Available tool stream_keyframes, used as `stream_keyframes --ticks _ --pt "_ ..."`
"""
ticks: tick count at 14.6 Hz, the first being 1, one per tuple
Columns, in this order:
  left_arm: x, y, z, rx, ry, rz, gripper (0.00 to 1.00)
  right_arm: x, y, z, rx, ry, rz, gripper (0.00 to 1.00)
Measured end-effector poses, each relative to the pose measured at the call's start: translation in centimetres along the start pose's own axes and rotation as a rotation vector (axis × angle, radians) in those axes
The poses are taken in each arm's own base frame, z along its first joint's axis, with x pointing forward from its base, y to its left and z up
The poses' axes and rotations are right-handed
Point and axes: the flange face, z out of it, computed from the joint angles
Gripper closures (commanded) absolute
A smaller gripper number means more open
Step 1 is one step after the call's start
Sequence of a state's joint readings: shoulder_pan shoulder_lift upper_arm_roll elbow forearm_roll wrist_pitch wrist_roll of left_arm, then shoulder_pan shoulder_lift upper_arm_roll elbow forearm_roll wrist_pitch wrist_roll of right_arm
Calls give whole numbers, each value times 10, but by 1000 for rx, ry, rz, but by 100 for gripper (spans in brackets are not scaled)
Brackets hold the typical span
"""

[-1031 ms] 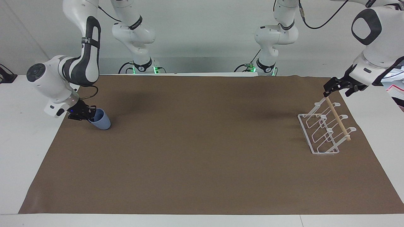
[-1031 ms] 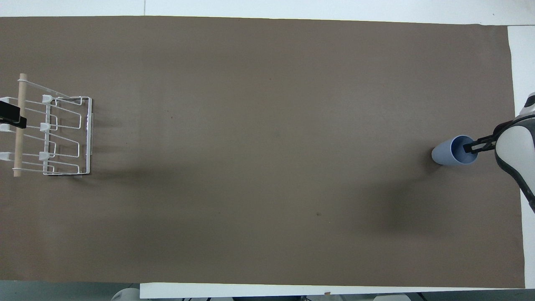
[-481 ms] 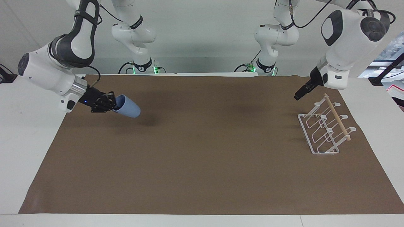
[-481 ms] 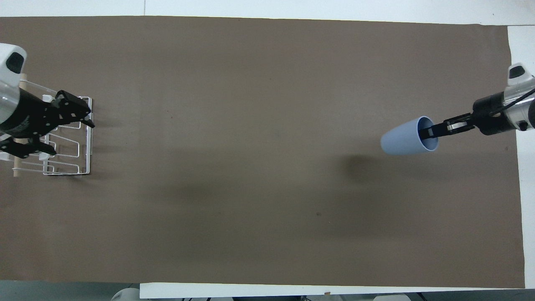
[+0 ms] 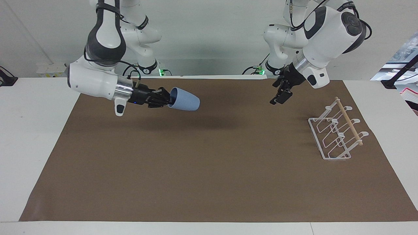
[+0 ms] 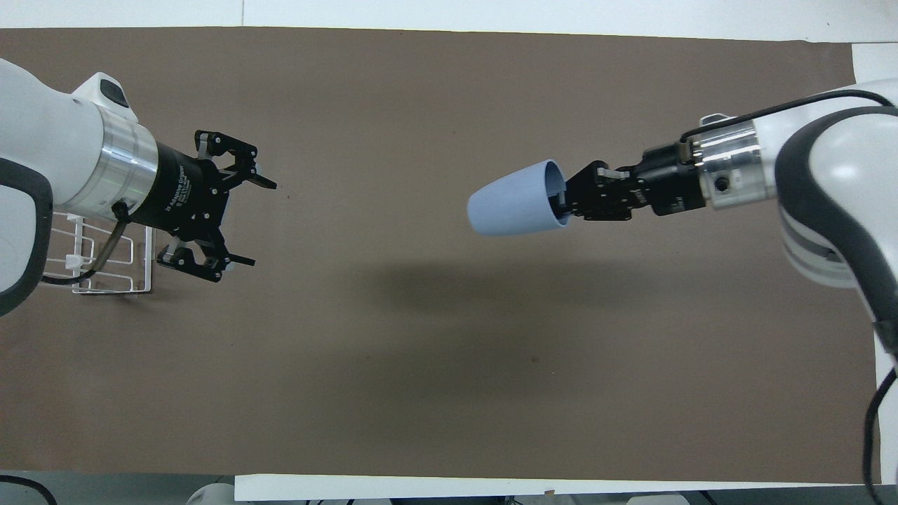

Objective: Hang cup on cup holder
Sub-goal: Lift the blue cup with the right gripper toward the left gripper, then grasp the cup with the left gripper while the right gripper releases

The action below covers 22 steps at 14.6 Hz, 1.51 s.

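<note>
The cup (image 6: 513, 203) has its open rim (image 6: 557, 194) pointing away from my left gripper, so the cup will come to rest with its base up over the cup holder when I hang it.
The light-blue cup (image 5: 184, 99) hangs on its side in the air over the brown mat, its base pointing toward the left arm's end of the table. My right gripper (image 5: 168, 97) is shut on its rim, with one finger inside. The overhead view shows the cup (image 6: 512, 207) and the right gripper (image 6: 565, 200) as well. My left gripper (image 5: 277, 99) is open and empty in the air, over the mat beside the white wire cup holder (image 5: 336, 133). In the overhead view the left gripper (image 6: 258, 223) points at the cup, and the left arm covers most of the cup holder (image 6: 105, 259).
The brown mat (image 5: 209, 169) covers most of the white table. The cup holder stands near the mat's edge at the left arm's end, with its wooden dowel (image 5: 349, 122) on top.
My right gripper has lifted the cup off the mat and carried it toward the table's middle. My left gripper has moved away from the cup holder's dowel toward the middle and shows open.
</note>
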<state>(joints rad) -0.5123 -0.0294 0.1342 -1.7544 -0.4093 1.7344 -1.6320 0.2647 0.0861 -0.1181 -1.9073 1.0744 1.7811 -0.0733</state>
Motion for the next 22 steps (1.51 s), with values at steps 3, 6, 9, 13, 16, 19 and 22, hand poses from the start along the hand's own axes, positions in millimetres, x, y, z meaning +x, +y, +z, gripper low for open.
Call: stream_keyframes --ticks 3,6,9,13,16,19,22 --pt "-21 6 0 -73 -63 -214 0 -9 -18 47 35 -1 57 99" --pt "-40 14 16 -97 -116 -298 0 -15 -37 75 71 36 91 99" --pt "-67 16 57 -44 -122 -294 0 -22 -49 94 79 49 101 99" --pt "-88 14 83 -17 -112 -268 100 -25 -49 100 74 43 114 97" --pt "-87 17 85 -24 -112 -255 100 -24 -48 99 74 45 117 11" --pt "-88 17 86 -18 -120 -258 100 -21 -49 92 76 76 113 0" --pt "-66 19 85 0 -33 -260 100 -8 -39 42 -86 189 25 0"
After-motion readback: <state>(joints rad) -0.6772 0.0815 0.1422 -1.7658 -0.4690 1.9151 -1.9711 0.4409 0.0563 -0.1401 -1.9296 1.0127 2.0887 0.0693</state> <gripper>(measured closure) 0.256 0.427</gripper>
